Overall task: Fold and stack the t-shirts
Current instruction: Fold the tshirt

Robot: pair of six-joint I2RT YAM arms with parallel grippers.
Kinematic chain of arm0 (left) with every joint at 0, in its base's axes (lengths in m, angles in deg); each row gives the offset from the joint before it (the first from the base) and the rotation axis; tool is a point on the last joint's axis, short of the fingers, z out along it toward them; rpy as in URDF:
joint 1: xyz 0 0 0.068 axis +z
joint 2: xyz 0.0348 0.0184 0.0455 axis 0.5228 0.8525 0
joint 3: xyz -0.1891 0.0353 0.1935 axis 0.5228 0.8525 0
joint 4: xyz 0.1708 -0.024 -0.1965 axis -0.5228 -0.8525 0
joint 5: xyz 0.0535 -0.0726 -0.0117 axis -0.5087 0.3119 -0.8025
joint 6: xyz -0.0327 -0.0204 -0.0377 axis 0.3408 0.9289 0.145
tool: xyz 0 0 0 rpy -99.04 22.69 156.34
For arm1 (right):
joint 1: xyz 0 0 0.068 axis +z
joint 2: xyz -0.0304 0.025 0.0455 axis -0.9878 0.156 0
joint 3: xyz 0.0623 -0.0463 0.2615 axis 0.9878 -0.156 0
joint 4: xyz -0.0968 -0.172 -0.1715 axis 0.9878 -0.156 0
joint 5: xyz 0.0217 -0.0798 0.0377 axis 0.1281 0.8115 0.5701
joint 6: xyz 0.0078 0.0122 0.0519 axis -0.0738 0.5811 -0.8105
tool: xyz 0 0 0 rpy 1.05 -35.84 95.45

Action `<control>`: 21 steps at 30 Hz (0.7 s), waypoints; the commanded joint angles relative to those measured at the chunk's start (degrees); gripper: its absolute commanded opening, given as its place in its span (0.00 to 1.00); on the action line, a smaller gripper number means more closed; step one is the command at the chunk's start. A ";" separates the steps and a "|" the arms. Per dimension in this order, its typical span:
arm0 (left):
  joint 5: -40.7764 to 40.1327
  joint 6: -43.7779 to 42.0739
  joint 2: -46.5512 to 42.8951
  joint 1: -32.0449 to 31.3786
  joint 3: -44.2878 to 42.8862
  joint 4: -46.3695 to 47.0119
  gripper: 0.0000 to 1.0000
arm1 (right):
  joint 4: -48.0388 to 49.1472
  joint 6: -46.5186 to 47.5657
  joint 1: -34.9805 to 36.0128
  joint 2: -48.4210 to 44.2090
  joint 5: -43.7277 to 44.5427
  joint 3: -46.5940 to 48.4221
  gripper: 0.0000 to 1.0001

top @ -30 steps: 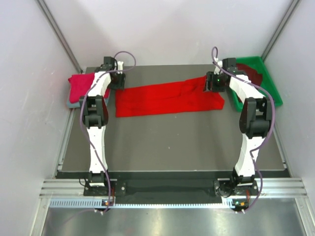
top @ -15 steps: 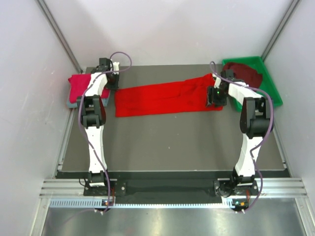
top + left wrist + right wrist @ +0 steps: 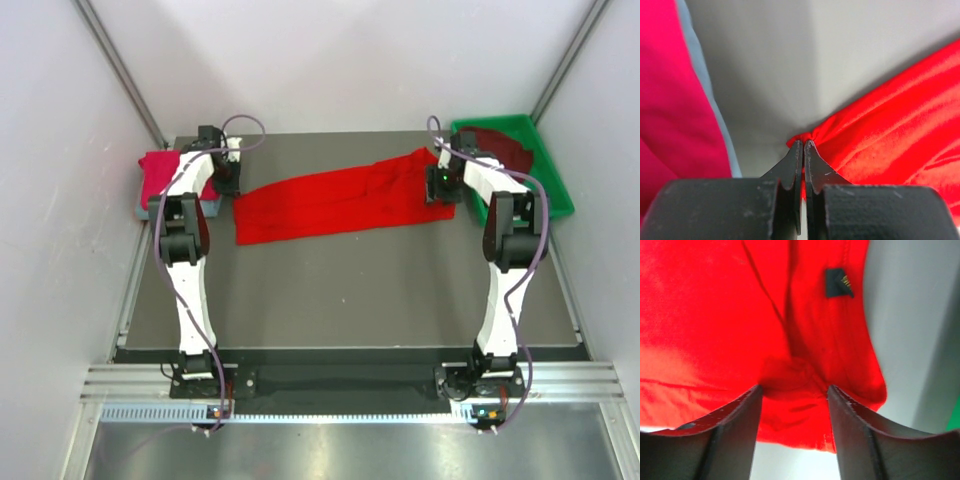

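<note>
The red strip lies crosswise with its corner (image 3: 238,201) next to the pink stack, so the robot's left gripper should pull that corner toward the front (image 3: 245,264) to turn the strip.
A bright red t-shirt (image 3: 340,200) lies folded into a long strip across the back of the table. My left gripper (image 3: 229,182) is shut on its left corner (image 3: 807,137), and the cloth bunches at the closed fingertips. My right gripper (image 3: 795,387) stands open over the strip's right end (image 3: 440,190), its fingers (image 3: 740,410) straddling a small raised fold of red cloth (image 3: 790,375). A crimson-pink t-shirt (image 3: 160,175) rests folded on a grey-blue one (image 3: 148,211) at the back left. A dark maroon t-shirt (image 3: 500,145) lies in the green tray (image 3: 553,190).
A black neck label (image 3: 836,283) shows on the red shirt. The pink stack (image 3: 670,100) with its grey-blue edge (image 3: 705,85) sits just left of my left gripper. The tray's green edge (image 3: 955,417) is close on my right gripper's right. Grey walls enclose the table.
My left gripper has closed on the red shirt's left corner. The right gripper has come down from the strip's far edge onto its right end, staying open.
</note>
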 commanded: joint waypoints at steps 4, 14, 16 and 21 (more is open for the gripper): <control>2.07 -0.45 -8.33 -0.04 5.97 -3.83 0.00 | 0.19 2.56 -0.11 5.30 2.42 7.62 0.54; 4.53 0.78 -16.07 -2.58 15.98 -4.45 0.00 | -0.42 4.32 0.77 13.64 2.60 21.30 0.54; 5.15 0.70 -18.09 -3.11 17.92 -4.80 0.00 | -0.51 4.41 1.29 14.97 2.86 25.00 0.53; 6.12 0.87 -22.48 -5.05 24.60 -5.24 0.00 | 0.02 4.14 2.52 17.69 2.78 28.97 0.53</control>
